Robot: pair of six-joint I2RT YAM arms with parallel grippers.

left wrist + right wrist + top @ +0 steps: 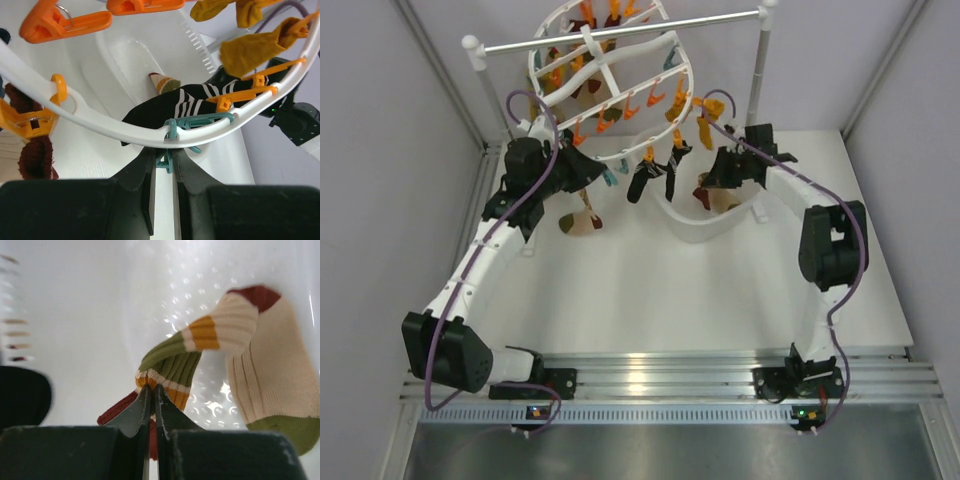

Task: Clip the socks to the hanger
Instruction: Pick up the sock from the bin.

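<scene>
The hanging black and mustard socks (pixel 674 168) are between the tub and the teal clip, so my right gripper should take its striped sock around their near side (pixel 652 218).
The white oval hanger (pixel 620 55) hangs tilted from a rail, with orange and teal clips dangling from it. My left gripper (pixel 592 172) (pixel 164 159) sits right under the hanger's rim (pixel 100 120), shut on a teal clip (pixel 169 161). A black striped sock (pixel 165 107) and mustard socks (pixel 250 47) hang just beyond it. My right gripper (pixel 715 188) (pixel 152 387) reaches down into the white tub (pixel 705 230). It is shut on the cuff of a green, orange, cream and red striped sock (pixel 175 365). The foot of the same sock (pixel 265 375) lies beside it.
The silver rail (pixel 620 35) on white posts carries the hanger at the back. A tan patterned sock (pixel 580 222) hangs from the hanger near the left gripper. Black socks (pixel 645 180) hang from the hanger's near rim. A dark red-brown sock (pixel 35 157) hangs at the left.
</scene>
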